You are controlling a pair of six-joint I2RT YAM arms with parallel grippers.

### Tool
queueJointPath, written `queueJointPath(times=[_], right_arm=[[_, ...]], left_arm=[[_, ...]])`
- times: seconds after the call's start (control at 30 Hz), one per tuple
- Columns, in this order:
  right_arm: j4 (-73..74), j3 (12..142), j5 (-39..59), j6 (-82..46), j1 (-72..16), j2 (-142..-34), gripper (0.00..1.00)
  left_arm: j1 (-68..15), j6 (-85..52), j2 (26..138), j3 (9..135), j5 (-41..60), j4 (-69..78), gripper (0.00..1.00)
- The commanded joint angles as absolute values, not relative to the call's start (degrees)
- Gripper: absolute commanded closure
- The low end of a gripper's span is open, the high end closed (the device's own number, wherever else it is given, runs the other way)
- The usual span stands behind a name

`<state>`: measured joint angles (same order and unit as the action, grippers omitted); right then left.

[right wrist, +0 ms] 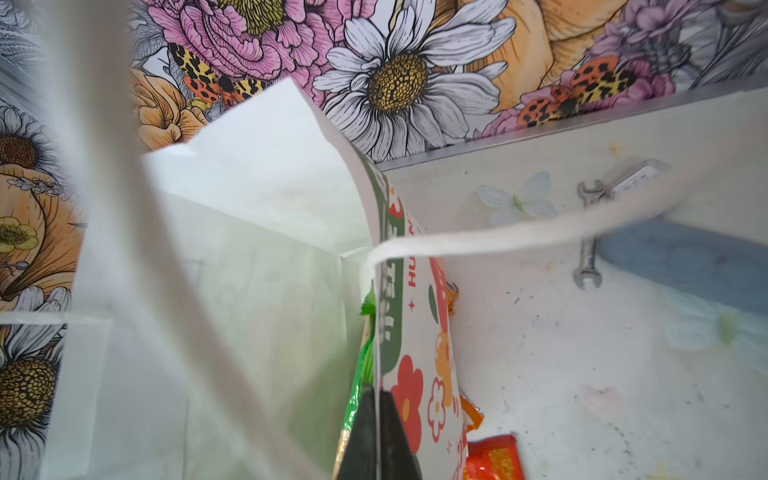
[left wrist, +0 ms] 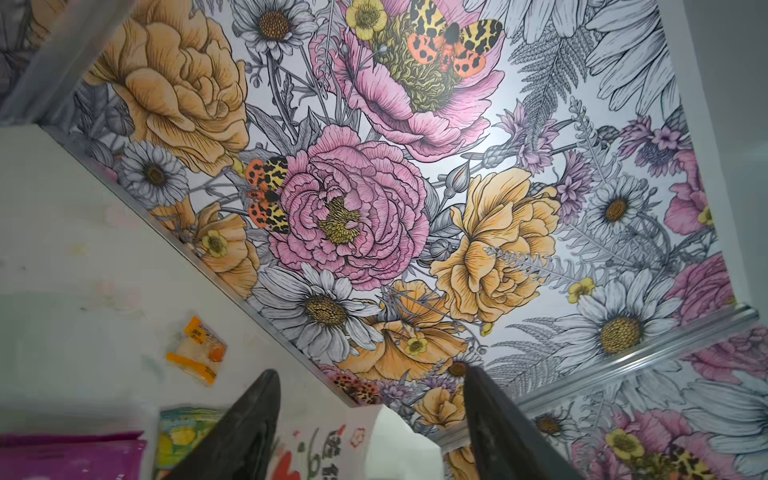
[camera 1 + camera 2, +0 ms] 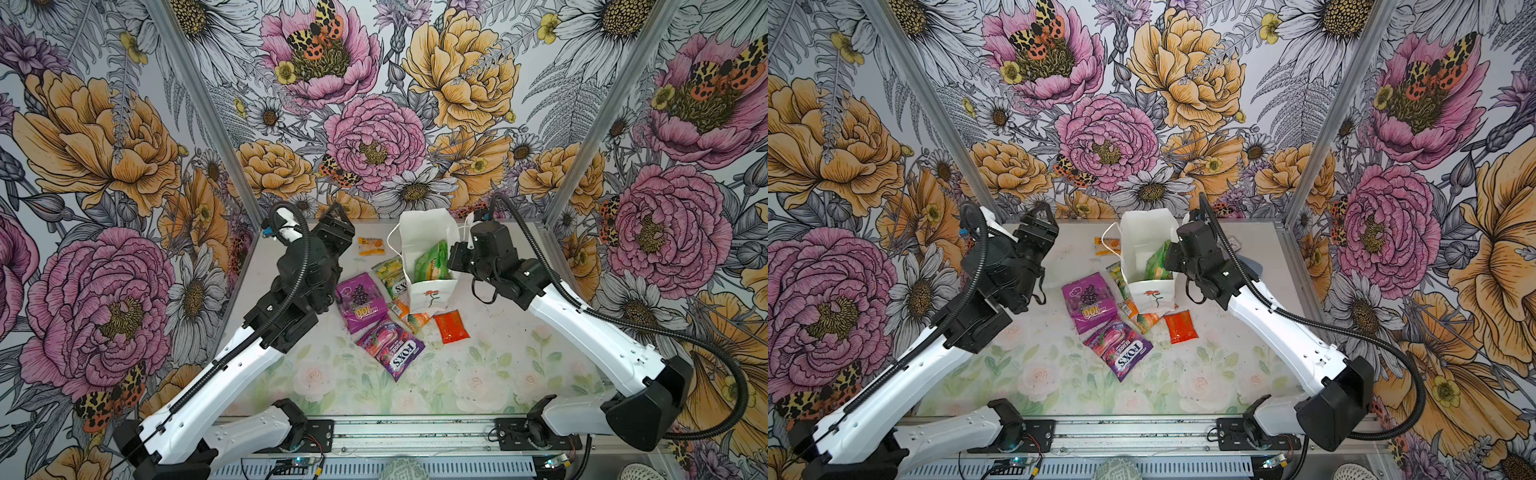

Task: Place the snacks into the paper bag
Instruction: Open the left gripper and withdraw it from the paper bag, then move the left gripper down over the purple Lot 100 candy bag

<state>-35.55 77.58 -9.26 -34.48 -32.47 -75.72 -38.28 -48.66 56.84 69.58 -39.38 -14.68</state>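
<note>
The paper bag is covering parts of the orange packet [image 3: 412, 318] and yellow-green packet. My right gripper should pull the bag off them, toward the red packet [image 3: 453, 326].
The white paper bag [image 3: 432, 293] with a red rose is held up above the packets at the back middle of the table, mouth open. A green snack [image 3: 432, 262] leans inside it. My right gripper [image 1: 379, 395] is shut on the bag's flower-printed side wall [image 1: 415, 374], at the bag's right edge in both top views [image 3: 451, 257] [image 3: 1169, 259]. My left gripper [image 2: 370, 370] is open and holds nothing, raised left of the bag [image 3: 338, 214]. On the table lie a purple grape packet [image 3: 359, 305], a purple FOX'S packet [image 3: 390, 347], a yellow-green packet [image 3: 388, 276], an orange packet [image 3: 409, 316], a red packet [image 3: 451, 326] and a small orange packet [image 3: 371, 245].
A small metal wrench [image 1: 588, 232] and a blue-grey object lie behind the bag to its right, near the back wall. A white cord handle [image 1: 519, 235] hangs across the right wrist view. Flowered walls close the table on three sides.
</note>
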Motion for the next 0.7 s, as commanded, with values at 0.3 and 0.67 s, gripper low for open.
queueJointPath(times=[0.3, 0.67], right_arm=[[-54.1, 79.6, -17.0, -20.3, -28.1, -61.5, 1.0], [-53.1, 66.9, -7.1, -26.0, -29.7, -62.4, 1.0]], left_arm=[[-13.2, -40.9, 50.3, 52.8, -6.1, -29.6, 0.16], [-13.7, -37.6, 61.8, 49.6, -1.5, -30.0, 0.13]])
